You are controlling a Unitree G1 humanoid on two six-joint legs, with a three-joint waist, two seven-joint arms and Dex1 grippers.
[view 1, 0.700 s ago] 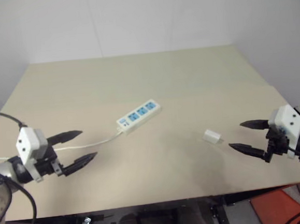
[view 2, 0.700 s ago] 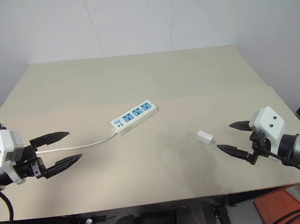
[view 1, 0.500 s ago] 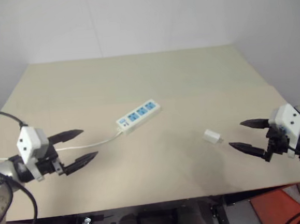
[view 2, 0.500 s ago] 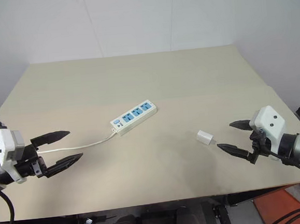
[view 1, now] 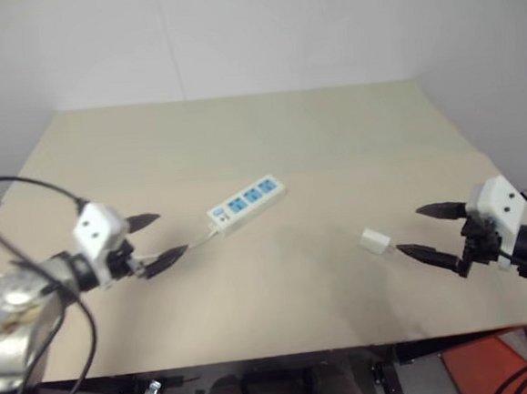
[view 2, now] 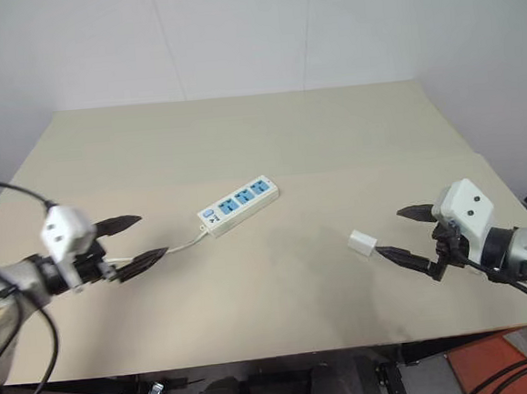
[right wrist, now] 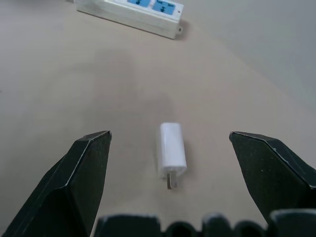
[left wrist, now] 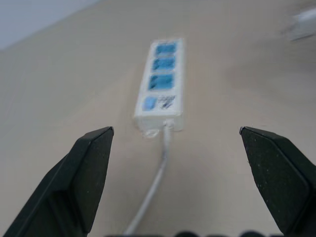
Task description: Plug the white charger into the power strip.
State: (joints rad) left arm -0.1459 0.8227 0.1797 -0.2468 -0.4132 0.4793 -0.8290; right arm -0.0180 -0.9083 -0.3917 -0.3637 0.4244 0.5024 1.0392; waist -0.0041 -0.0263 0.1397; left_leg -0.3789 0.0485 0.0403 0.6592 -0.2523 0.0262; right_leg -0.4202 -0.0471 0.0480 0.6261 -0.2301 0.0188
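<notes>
I expect the charger (view 1: 374, 240) to stand upright in the power strip's socket once I push it in, since prongs (right wrist: 171, 180) stick straight out of the white charger's short end.
The white power strip (view 1: 247, 203) with three blue sockets lies slanted near the middle of the beige table, its thin white cord (view 1: 199, 241) trailing toward my left gripper (view 1: 162, 239). That gripper is open, just left of the strip's switch end, fingers astride the cord in the left wrist view (left wrist: 164, 153). The small white charger (view 1: 374, 240) lies flat on the table's right side, its prongs pointing at my right gripper (view 1: 421, 230). The right gripper is open and empty, its fingertips a short way from the charger (right wrist: 172, 154).
The beige table (view 1: 240, 135) stretches back to a white wall. Its front edge runs below both grippers and its right edge passes close behind the right arm. An orange object (view 1: 505, 360) sits on the floor at the lower right.
My left gripper has moved markedly right and away from me, up to the strip's cord end. My right gripper has edged slightly closer to the charger. Strip and charger have stayed put.
</notes>
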